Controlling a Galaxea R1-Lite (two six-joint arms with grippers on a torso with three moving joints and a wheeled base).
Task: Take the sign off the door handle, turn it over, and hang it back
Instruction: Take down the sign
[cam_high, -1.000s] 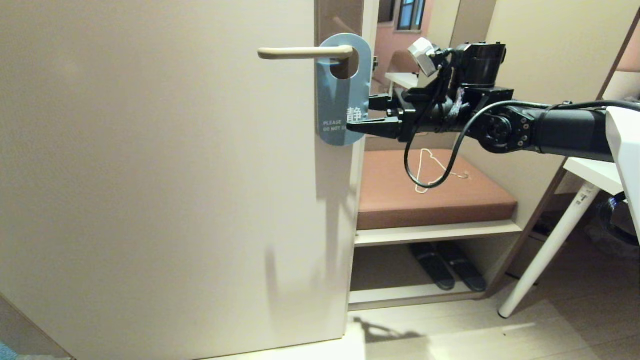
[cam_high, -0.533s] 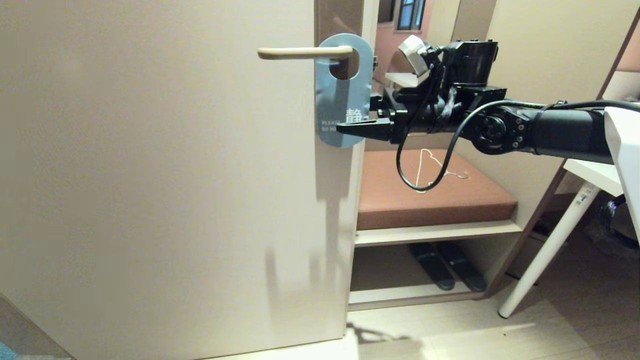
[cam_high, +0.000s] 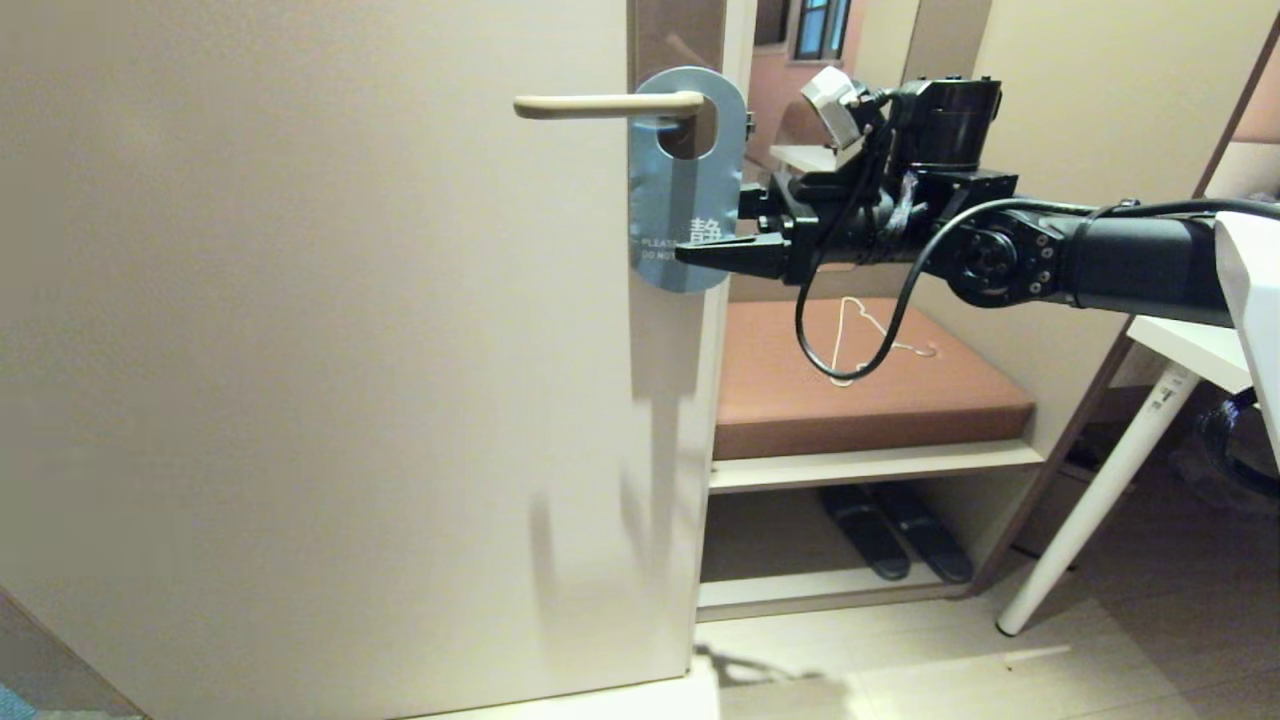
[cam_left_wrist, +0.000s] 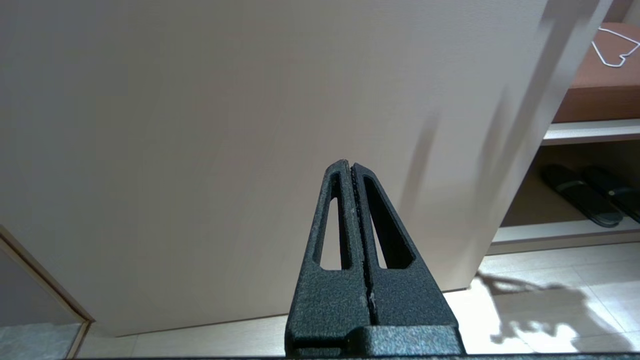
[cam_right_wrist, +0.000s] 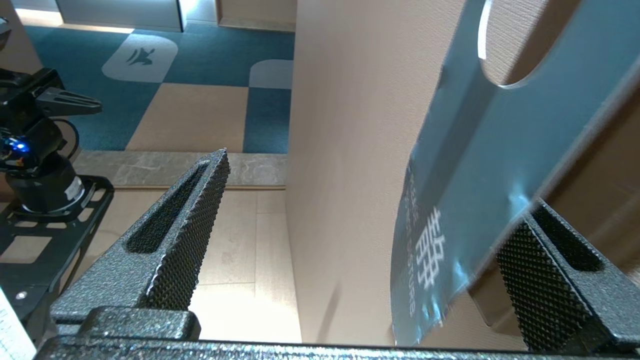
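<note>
The blue-grey sign (cam_high: 685, 198) will stay stiff and upright when I carry it by its lower end, because the long edge (cam_right_wrist: 589, 137) is almost straight even with small dents.
The blue-grey sign (cam_high: 685, 180) hangs by its hole on the cream door handle (cam_high: 600, 103), white lettering facing me. My right gripper (cam_high: 708, 235) reaches in from the right at the sign's lower end and is open. One finger lies in front of the card, the other behind it. In the right wrist view the sign (cam_right_wrist: 480, 200) stands between the wide-apart fingers, its edge close against one finger (cam_right_wrist: 550, 270), and the gripper (cam_right_wrist: 378, 182) holds nothing. My left gripper (cam_left_wrist: 351, 165) is shut and empty, parked low, facing the door's lower part.
The beige door (cam_high: 350, 350) fills the left. To its right is a bench with a brown cushion (cam_high: 930, 400); a white wire hanger (cam_high: 860, 335) lies on it and dark slippers (cam_high: 895, 535) sit beneath. A white table leg (cam_high: 1090, 500) slants at the right.
My right gripper has moved left, so its fingers now straddle the sign's lower end. The sign has swung slightly. The left arm has not moved.
</note>
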